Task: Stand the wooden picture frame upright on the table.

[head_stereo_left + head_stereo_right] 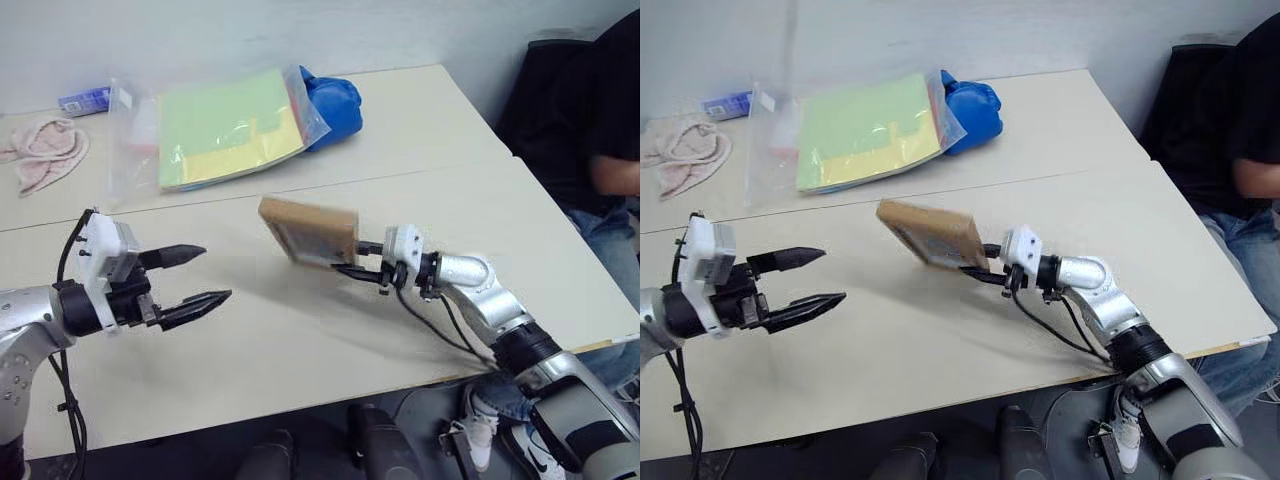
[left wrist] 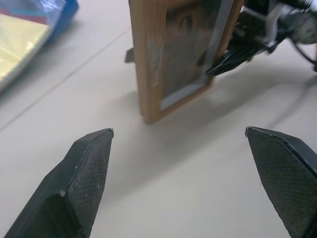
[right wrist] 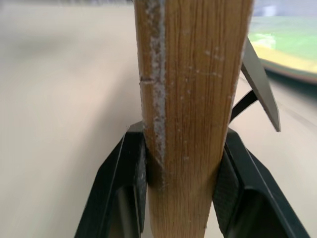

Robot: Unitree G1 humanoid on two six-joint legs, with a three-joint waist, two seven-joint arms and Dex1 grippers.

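Observation:
The frame's top edge is leaning forward over its picture side, so I should use my right gripper to tilt the frame back onto its lower edge and fold-out stand.
The wooden picture frame hangs tilted over the middle of the cream table, and I cannot tell whether its lower edge touches the top. My right gripper is shut on the frame's edge, one black finger on each face. The left wrist view shows the frame's reddish-brown picture side. A dark fold-out stand sticks out behind it. My left gripper stands open a short way to the left of the frame, level with it, with nothing between its fingers.
At the back of the table lie a clear bag of green and yellow paper, a blue object, a pink cloth and a small packet. A person sits at the table's right end.

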